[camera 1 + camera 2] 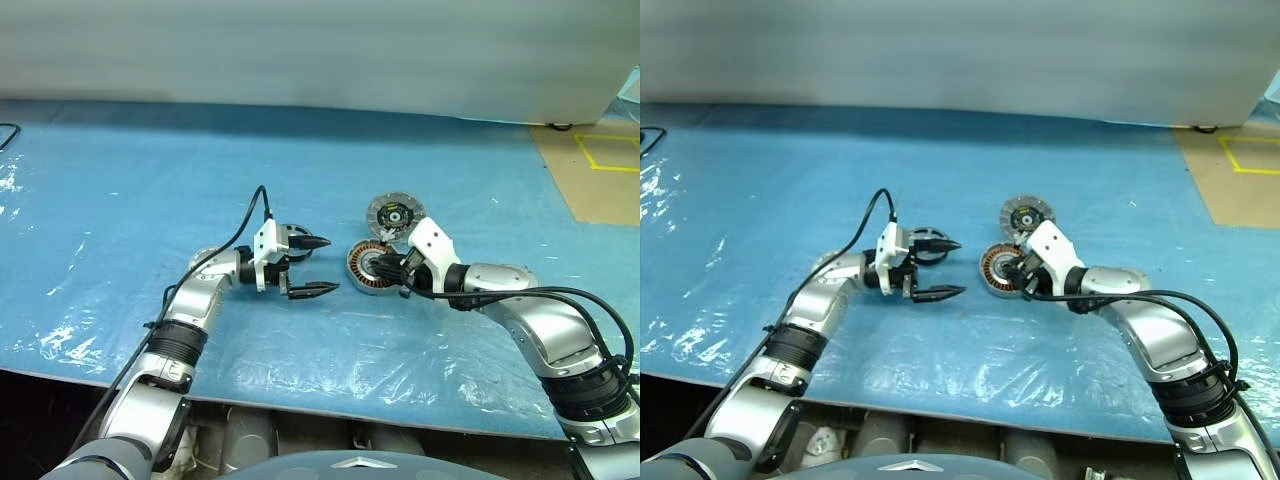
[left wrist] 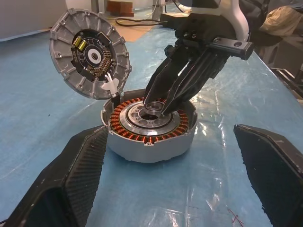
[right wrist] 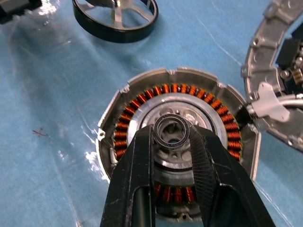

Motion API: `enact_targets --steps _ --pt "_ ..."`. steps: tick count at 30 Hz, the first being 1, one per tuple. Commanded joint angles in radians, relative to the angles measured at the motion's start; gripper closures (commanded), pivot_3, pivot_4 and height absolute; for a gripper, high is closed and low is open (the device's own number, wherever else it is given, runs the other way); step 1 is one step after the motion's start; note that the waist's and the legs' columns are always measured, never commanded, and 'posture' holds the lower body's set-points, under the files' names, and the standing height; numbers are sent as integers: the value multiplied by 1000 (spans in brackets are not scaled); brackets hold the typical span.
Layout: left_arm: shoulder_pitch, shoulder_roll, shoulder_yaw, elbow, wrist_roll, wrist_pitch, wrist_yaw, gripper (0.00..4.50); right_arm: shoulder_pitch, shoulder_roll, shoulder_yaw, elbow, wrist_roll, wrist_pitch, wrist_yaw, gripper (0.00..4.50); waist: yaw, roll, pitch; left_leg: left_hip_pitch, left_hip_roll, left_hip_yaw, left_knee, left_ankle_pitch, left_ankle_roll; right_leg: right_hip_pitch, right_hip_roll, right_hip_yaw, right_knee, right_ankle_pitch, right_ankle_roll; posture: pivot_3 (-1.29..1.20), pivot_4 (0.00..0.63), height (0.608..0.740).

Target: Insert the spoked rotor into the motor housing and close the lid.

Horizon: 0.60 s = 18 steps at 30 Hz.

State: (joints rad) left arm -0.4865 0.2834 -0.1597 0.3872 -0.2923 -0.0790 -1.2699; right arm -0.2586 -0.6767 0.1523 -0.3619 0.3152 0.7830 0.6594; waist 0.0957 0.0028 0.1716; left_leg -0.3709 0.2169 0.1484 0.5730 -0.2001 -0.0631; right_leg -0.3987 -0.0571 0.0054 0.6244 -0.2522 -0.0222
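Note:
My right gripper is holding the small metal ring (image 3: 171, 130), which sticks up from the motor housing's centre (image 2: 147, 116), so it should let go of the ring, close its fingers and push the ring down.
The motor housing (image 3: 227, 137), a grey round body with copper windings, sits mid-table. My right gripper (image 3: 173, 132) reaches down over its dark centre, shut on a small metal ring (image 3: 173, 118). Whether that ring touches the housing I cannot tell. The lid (image 2: 90, 56) stands tilted open at the housing's rim, with its circuit-board face showing. The spoked rotor (image 3: 115, 19) lies flat on the table to the left of the housing, just behind my left gripper (image 1: 328, 266). That gripper is open and empty, level, pointing at the housing from a short way off.
A crinkled blue plastic sheet (image 1: 120, 180) covers the table. The table's front edge (image 1: 300, 395) runs close below my arms. A brown surface with yellow tape (image 1: 600, 170) lies at the far right. A black cable (image 1: 8, 130) loops at the far left.

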Motion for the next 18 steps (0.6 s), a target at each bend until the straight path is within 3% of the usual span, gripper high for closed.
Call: enact_targets --steps 1,18 --pt "6 8 14 -22 -13 -14 -1 0 -14 9 -3 -3 -15 -23 -3 3833 0 0 0 0 0 0 0 0 0 0 0 0 0 0 0 0 150 740" --pt "10 10 10 -38 -15 -3 4 0 -8 46 -10 23 -30 -20 -13 3833 0 0 0 1 0 0 1 0 0 1 0 0 1 0 0 0 150 740"
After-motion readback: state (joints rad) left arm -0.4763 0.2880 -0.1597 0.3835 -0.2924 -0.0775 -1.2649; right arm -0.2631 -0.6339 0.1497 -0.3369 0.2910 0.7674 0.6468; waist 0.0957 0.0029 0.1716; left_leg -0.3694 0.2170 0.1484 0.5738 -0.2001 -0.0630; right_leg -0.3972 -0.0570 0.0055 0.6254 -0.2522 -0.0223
